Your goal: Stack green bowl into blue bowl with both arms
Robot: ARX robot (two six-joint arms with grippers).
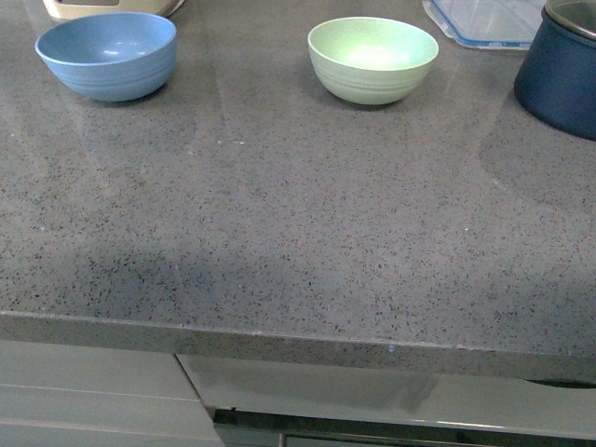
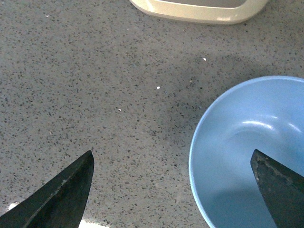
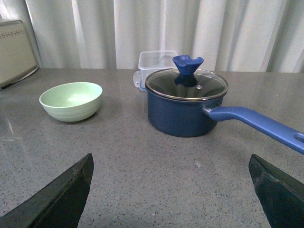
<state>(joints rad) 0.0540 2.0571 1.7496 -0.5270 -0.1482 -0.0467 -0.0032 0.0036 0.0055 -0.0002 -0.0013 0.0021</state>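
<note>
My gripper will get the green bowl (image 1: 372,63) only partway into the blue bowl when it lowers the green bowl in, because the bowls' rims (image 1: 106,61) look almost equally wide.
The blue bowl (image 1: 107,54) stands upright and empty at the far left of the grey counter. The green bowl (image 1: 372,58) stands upright and empty at the far middle, well apart from it. Neither arm shows in the front view. My left gripper (image 2: 172,164) is open above the blue bowl's (image 2: 251,152) rim, one finger over bare counter and one over the bowl's inside. My right gripper (image 3: 171,164) is open and empty over bare counter, with the green bowl (image 3: 71,100) some way ahead of it.
A dark navy pot (image 1: 562,70) with a glass lid and long blue handle (image 3: 259,124) stands at the far right. A clear plastic container (image 1: 484,20) lies behind it. A cream appliance (image 2: 199,9) sits behind the blue bowl. The counter's front edge (image 1: 279,340) runs across the near side.
</note>
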